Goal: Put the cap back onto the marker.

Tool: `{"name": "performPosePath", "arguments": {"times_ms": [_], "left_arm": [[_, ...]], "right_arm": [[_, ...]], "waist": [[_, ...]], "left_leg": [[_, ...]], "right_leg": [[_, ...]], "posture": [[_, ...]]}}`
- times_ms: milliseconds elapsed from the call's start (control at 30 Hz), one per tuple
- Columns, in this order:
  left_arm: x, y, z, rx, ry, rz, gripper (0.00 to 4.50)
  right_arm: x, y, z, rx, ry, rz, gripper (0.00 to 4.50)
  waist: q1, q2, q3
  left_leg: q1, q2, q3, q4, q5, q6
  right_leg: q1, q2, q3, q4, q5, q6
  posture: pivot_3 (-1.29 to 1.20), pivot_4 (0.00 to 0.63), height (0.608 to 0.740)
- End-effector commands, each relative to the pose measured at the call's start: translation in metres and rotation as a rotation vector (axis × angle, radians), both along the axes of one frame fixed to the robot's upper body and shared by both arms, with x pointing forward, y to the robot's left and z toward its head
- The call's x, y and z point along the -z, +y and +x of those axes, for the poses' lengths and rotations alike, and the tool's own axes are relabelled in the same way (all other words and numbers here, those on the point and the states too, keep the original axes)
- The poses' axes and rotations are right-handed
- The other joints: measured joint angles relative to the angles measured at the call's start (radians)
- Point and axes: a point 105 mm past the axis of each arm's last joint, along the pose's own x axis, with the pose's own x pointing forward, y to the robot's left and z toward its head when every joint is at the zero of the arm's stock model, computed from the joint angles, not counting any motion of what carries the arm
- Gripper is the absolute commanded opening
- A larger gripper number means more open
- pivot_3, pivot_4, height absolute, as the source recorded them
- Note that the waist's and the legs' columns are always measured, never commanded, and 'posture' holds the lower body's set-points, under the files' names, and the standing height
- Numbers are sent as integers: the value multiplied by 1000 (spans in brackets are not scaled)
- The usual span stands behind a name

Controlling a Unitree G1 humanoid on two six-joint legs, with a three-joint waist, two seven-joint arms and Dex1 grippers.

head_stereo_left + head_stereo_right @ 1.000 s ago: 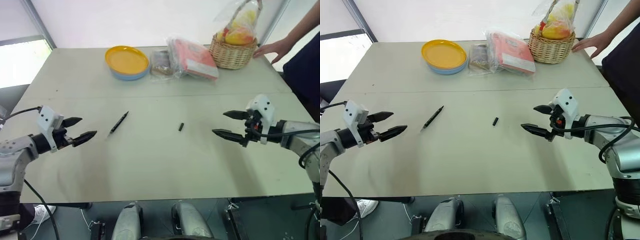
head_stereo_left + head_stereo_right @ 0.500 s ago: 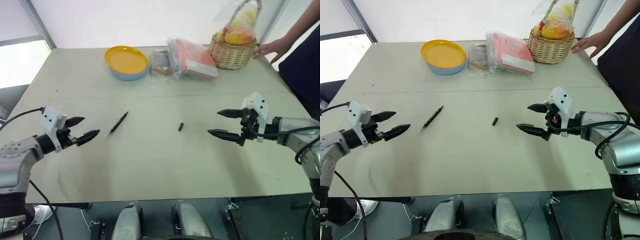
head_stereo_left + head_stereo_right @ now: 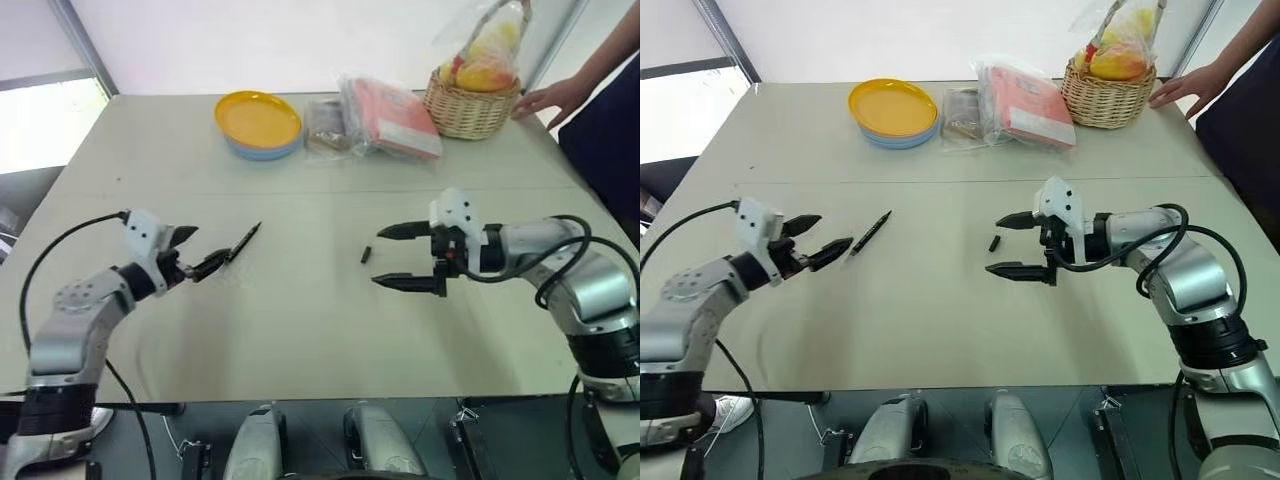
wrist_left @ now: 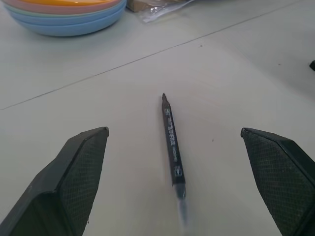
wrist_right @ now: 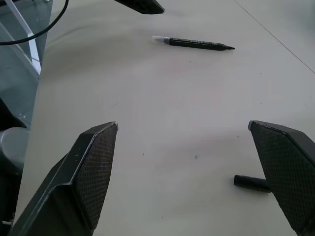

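The cap (image 3: 366, 254) will slip straight over the marker's dark end (image 3: 257, 227) and stay on when I push, because that end gets narrower toward an exposed tip.
The marker (image 3: 243, 241) lies uncapped on the table left of centre, its pale tip towards me. My left gripper (image 3: 210, 246) is open just left of the marker's near end, and in the left wrist view the marker (image 4: 172, 142) lies on the table between the two fingers, untouched. The cap (image 3: 366, 255), a short dark piece, lies near the table's middle. My right gripper (image 3: 376, 257) points left and stands open, its fingertips near the cap. In the right wrist view the cap (image 5: 251, 182) lies beside one finger (image 5: 283, 162).
At the back of the table (image 3: 300, 330) stand a yellow plate (image 3: 258, 120) on a blue one, some plastic-wrapped packets (image 3: 385, 115) and a wicker basket (image 3: 470, 100) of bagged fruit. A person's hand (image 3: 555, 97) rests on the table's far right edge.
Both grippers have moved inward, staying open. The left one has closed in on the marker's near end. The right one has swung left until its fingers are near the cap.
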Motion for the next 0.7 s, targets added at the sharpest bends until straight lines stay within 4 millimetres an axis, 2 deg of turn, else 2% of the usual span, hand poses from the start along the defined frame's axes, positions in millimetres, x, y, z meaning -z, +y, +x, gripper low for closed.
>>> {"name": "performPosePath", "arguments": {"times_ms": [33,167,333,533,700], "left_arm": [[7,-8,12,-51,8,22,4500],[20,-12,30,-119,40,26,4500],[24,-18,48,-126,50,61,4500],[29,-16,55,-98,85,119,4500],[34,-8,51,-87,111,148,4500]], "right_arm": [[-4,5,0,0,-34,23,4402],[0,7,-1,23,-34,42,4402],[5,11,-6,41,-25,65,4402],[4,10,-9,63,-29,73,4402],[3,8,-11,76,-36,72,4402]], "waist": [[-1,0,0],[-4,0,0],[-1,0,0],[-3,0,0],[-3,0,0]], "left_leg": [[0,0,0,0,0,0],[1,0,0,0,0,0],[0,0,-2,0,0,0],[1,-1,-1,0,0,0],[1,0,-1,0,0,0]], "right_leg": [[0,1,0,0,0,0],[0,3,0,1,0,0],[0,4,-1,2,0,0],[0,3,-1,2,0,0],[0,4,-1,2,0,0]], "posture": [[0,150,740],[0,150,740],[0,150,740],[0,150,740],[0,150,740]]}}
